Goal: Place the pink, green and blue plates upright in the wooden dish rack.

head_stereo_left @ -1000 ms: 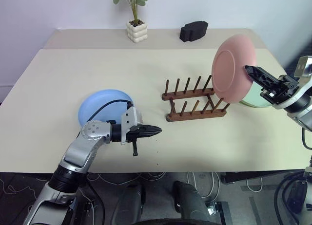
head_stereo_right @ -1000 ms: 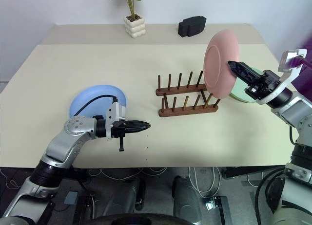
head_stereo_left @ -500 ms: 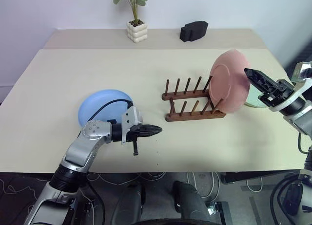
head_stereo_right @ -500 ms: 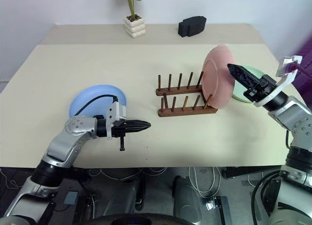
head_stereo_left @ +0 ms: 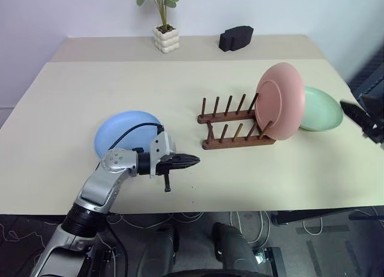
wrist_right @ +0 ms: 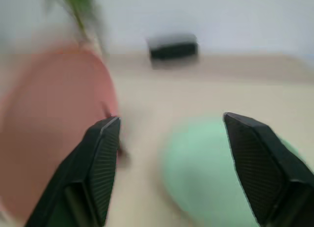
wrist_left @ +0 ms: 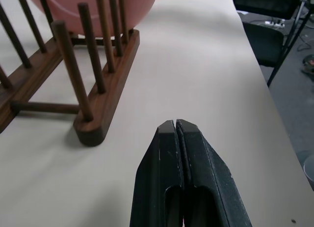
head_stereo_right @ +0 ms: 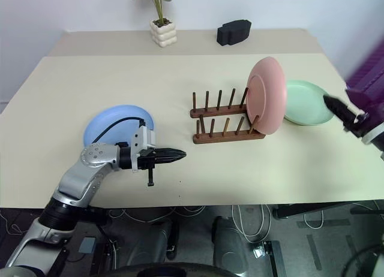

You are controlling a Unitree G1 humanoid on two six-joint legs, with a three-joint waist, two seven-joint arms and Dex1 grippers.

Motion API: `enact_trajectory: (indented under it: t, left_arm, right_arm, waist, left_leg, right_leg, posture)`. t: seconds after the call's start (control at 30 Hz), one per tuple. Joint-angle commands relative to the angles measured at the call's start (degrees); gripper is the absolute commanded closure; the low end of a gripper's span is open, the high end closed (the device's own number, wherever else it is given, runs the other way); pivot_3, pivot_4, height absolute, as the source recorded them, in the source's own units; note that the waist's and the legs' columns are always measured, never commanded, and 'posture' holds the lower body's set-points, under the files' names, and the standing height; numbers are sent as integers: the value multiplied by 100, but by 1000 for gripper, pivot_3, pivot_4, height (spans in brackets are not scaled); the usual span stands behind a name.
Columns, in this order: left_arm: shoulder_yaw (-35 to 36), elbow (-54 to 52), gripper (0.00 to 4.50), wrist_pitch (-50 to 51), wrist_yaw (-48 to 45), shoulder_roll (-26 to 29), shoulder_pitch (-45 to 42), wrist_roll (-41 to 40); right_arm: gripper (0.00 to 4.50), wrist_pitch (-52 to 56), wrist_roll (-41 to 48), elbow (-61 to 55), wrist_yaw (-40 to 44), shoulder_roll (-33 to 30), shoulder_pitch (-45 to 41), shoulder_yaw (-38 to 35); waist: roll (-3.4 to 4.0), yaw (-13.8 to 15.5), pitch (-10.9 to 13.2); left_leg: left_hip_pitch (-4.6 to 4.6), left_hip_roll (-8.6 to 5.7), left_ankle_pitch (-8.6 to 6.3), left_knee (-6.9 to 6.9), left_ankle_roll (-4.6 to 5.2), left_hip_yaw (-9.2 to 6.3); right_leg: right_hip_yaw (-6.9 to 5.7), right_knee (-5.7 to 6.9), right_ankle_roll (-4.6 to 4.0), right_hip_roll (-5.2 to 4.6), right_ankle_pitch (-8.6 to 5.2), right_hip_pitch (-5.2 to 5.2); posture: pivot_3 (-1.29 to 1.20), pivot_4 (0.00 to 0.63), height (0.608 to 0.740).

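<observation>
My open right gripper is moving toward the green plate's near rim (head_stereo_left: 319,130), which is clear of the pink plate. It should keep going toward that rim until its fingers are on both sides of it.
The pink plate (head_stereo_left: 279,101) stands upright in the right end of the wooden dish rack (head_stereo_left: 233,128), held by nothing. Just right of it the green plate (head_stereo_left: 322,109) lies flat on the table. The blue plate (head_stereo_left: 125,136) lies flat at the left, partly behind my left arm. My left gripper (head_stereo_left: 193,161) hovers in front of the blue plate, shut and empty, pointing toward the rack (wrist_left: 73,84). My right gripper (head_stereo_right: 337,108) is at the right edge, to the right of the green plate (wrist_right: 216,163), its fingers (wrist_right: 100,153) open and empty.
A white potted plant (head_stereo_left: 167,36) and a black object (head_stereo_left: 236,38) stand at the back of the table (head_stereo_left: 120,85). The table's front edge runs some way below my left gripper in the view.
My right gripper let go of the pink plate, which now stands in the rack, and drew away to the right. The left arm has not moved.
</observation>
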Motion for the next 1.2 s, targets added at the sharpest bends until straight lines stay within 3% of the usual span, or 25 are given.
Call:
enact_trajectory:
  t: [0.03, 0.2, 0.33, 0.67, 0.77, 0.93, 1.2]
  left_arm:
    - [92, -41, 4500, -83, -64, -103, -207, -166]
    - [104, -26, 4500, -82, -80, -177, -304, -196]
    - [116, -108, 4500, 43, -24, -133, -162, -209]
    - [136, -340, 4500, 163, 109, -52, -23, -223]
    - [151, -428, 4500, 214, 161, -19, 11, -247]
    - [153, -483, 4500, 274, 203, -2, 28, -272]
    - [63, -426, 4500, 253, 169, -78, -37, -271]
  right_arm:
    - [1136, -772, -869, 353, 80, -133, -42, 534]
    - [1136, -1795, -2001, 1216, 45, -127, -356, 1487]
    - [1136, -2696, -3002, 2504, -209, -11, -1130, 2384]
    - [1136, -4429, -4358, 5019, -685, 274, -2697, 3550]
    - [1946, -4556, -4458, 5379, -799, 323, -2892, 3609]
    - [4451, -4695, -4448, 5517, -977, 339, -2879, 3554]
    - [4451, -4853, -4278, 4531, -1745, 42, -2111, 3036]
  waist:
    - [1, -40, 0]
    - [7, -88, 0]
    - [7, -116, 0]
    - [4, -114, 0]
    - [3, -115, 0]
    - [3, -85, -1]
    - [4, -74, 0]
  left_leg:
    - [1, -1, 0, 0, 0, 3]
    - [2, -5, 0, -1, 0, 1]
    - [5, -7, 0, 0, 0, 5]
    - [9, -10, 0, 0, 0, 2]
    - [10, -9, 0, 0, -1, 1]
    - [10, -11, 0, 0, -1, -1]
    - [9, -14, 0, -1, -1, -4]
  right_leg:
    - [2, 1, 0, -1, 0, 0]
    - [1, 4, 0, 0, 0, 0]
    - [5, 4, 1, 0, 1, 0]
    - [7, 2, -1, -1, 2, 7]
    - [7, 2, -1, -1, 2, 10]
    - [8, 2, -1, -2, 2, 11]
    - [8, 1, -1, -3, 1, 14]
  posture:
    - [0, 150, 736]
    - [0, 150, 736]
    - [0, 150, 736]
    - [0, 150, 736]
    - [0, 150, 736]
    - [0, 150, 736]
    - [0, 150, 736]
